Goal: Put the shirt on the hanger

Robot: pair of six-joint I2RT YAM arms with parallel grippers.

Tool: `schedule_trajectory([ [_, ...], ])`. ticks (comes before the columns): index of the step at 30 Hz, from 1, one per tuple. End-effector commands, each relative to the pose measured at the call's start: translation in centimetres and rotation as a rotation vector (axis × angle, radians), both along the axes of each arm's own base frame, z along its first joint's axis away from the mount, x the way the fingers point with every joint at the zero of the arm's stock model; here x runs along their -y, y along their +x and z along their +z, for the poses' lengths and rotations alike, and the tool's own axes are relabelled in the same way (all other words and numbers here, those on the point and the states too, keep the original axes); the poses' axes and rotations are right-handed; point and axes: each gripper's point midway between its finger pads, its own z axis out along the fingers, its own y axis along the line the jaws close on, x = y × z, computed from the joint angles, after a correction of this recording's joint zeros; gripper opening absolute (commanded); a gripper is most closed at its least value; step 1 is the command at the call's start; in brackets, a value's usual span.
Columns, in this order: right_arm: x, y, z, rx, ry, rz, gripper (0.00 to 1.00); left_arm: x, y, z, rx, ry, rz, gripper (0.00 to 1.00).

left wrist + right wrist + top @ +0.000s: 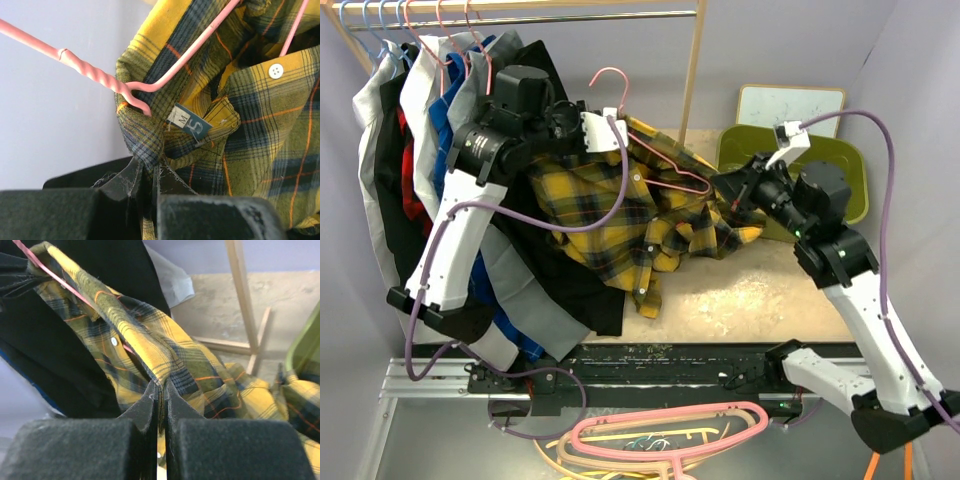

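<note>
My left gripper should lift the shirt's collar while my right gripper pulls the shirt's fold over the hanger's loose end, because that end of the hanger is outside the shirt's open front.
The yellow and black plaid shirt hangs bunched in the air between my two grippers. The thin pink wire hanger lies inside its neck opening, hook sticking up to the left. My left gripper is shut on the shirt's collar just below the hanger's twisted neck; the size label shows beside it. My right gripper is shut on a fold of the shirt at its right side. The hanger wire shows at upper left in the right wrist view.
A clothes rail at the back holds several hung garments behind my left arm. A green bin with a white board stands at the back right. Thick pink and orange hangers lie at the near edge.
</note>
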Motion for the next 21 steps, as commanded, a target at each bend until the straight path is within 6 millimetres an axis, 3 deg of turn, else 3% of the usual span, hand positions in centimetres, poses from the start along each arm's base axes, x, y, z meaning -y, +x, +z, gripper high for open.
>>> schedule_trajectory([
  [1, -3.4, 1.2, 0.7, -0.102, 0.136, 0.061, 0.00, -0.7, 0.0, 2.9, 0.098, -0.087, 0.190, 0.00],
  [4, -6.8, 2.6, 1.8, -0.094, 0.164, 0.102, 0.00, -0.3, 0.1, 3.2, 0.060, -0.185, 0.238, 0.00],
  [11, -17.4, 4.4, 3.2, -0.114, 0.288, 0.304, 0.00, -0.4, 0.7, 3.9, 0.014, -0.341, 0.318, 0.00],
  [17, -22.3, 4.7, 6.7, -0.094, 0.454, 0.366, 0.00, 0.7, -0.1, 4.9, -0.076, -0.488, 0.294, 0.00],
  [21, -22.8, 3.8, 8.9, -0.049, 0.590, 0.347, 0.00, 0.7, -0.1, 6.0, -0.099, -0.562, 0.309, 0.00],
])
